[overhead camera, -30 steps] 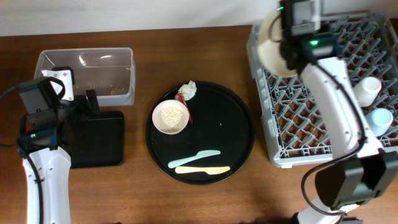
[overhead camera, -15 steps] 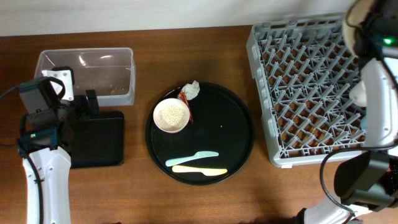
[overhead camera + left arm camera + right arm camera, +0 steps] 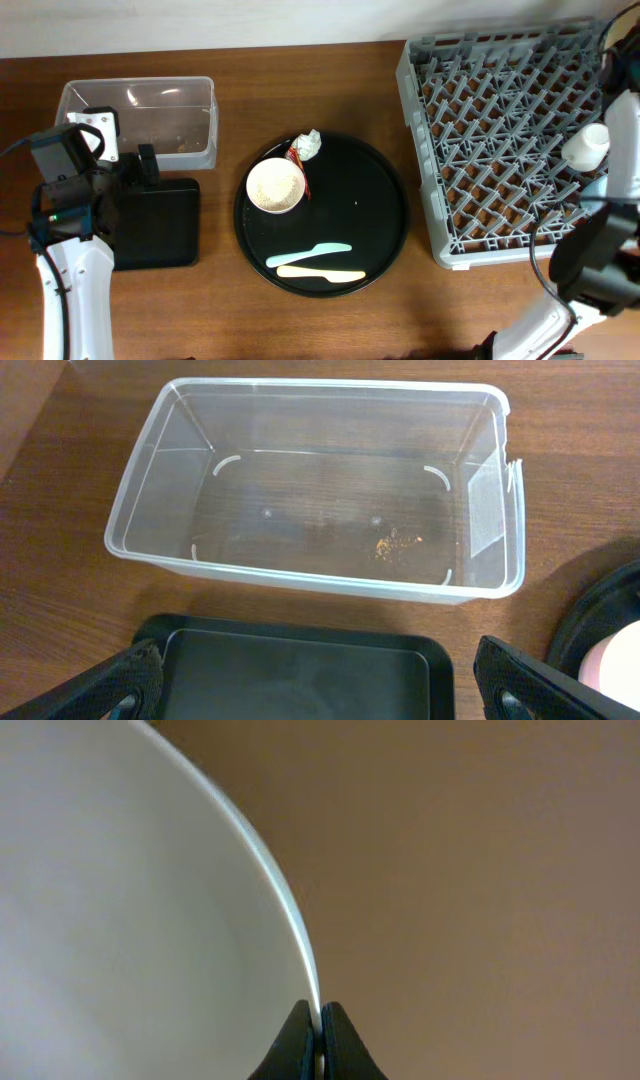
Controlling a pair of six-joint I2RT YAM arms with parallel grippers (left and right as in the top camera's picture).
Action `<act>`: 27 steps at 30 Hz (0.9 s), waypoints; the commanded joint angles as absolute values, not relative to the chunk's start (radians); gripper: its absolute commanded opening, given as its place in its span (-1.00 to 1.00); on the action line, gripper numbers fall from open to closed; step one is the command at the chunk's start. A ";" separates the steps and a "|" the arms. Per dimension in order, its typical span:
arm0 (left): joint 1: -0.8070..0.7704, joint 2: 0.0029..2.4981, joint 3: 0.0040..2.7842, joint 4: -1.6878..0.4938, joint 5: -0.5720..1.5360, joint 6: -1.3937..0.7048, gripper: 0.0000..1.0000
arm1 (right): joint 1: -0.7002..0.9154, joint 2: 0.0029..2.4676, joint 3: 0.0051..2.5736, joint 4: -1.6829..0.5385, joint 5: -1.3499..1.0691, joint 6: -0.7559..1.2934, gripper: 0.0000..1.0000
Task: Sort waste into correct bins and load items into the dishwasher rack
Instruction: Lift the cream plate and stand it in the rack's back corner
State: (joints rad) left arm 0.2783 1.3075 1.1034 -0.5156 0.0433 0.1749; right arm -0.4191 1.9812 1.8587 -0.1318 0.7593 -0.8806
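My right gripper should keep lowering the cream plate (image 3: 272,880), which it holds by the plate's rim over free slots (image 3: 565,92) behind the white cup, until the rack holds the plate up.
In the right wrist view my right gripper (image 3: 320,1025) is shut on the rim of the large cream plate (image 3: 130,920), which fills the left half. Overhead, that arm (image 3: 622,130) shows at the right edge over the grey dishwasher rack (image 3: 480,150). A white cup (image 3: 587,147) stands in the rack. My left gripper (image 3: 325,690) hangs open above the shallow black tray (image 3: 300,675), just in front of the clear tub (image 3: 320,470). The pink-rimmed bowl (image 3: 274,187) holds the whitish grains. The paper wad (image 3: 307,145) and red wrapper (image 3: 297,165) lie beside it.
The bowl, the waste, a mint-green knife (image 3: 310,254) and a yellow knife (image 3: 322,273) all rest on a large round black tray (image 3: 370,210) in the middle of the wooden table. A few orange crumbs (image 3: 395,543) lie in the clear tub.
My right arm has swung the plate from above the rack's back left corner across to the right edge of the overhead view. The left arm has not moved.
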 commanded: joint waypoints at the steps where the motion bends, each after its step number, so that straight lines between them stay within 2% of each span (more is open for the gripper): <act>1: 0.283 1.308 1.125 -0.514 0.037 0.162 0.99 | -0.419 2.040 1.879 -0.015 0.801 -1.015 -0.92; 15: 0.283 1.308 1.125 -0.514 0.037 0.162 0.99 | -0.413 2.149 1.879 0.049 0.797 -1.070 -0.92; 18: 0.283 1.308 1.125 -0.514 0.037 0.162 0.99 | -0.398 2.149 1.879 0.049 0.797 -1.070 -0.84; 24: 0.283 1.308 1.125 -0.514 0.037 0.162 0.99 | -0.352 2.150 1.879 0.040 0.797 -1.069 -0.82; 25: 0.283 1.308 1.125 -0.514 0.037 0.162 0.99 | -0.343 2.150 1.879 0.040 0.797 -1.069 -0.78; 27: 0.283 1.308 1.125 -0.514 0.037 0.162 0.99 | -0.319 2.150 1.879 0.029 0.797 -1.069 -0.55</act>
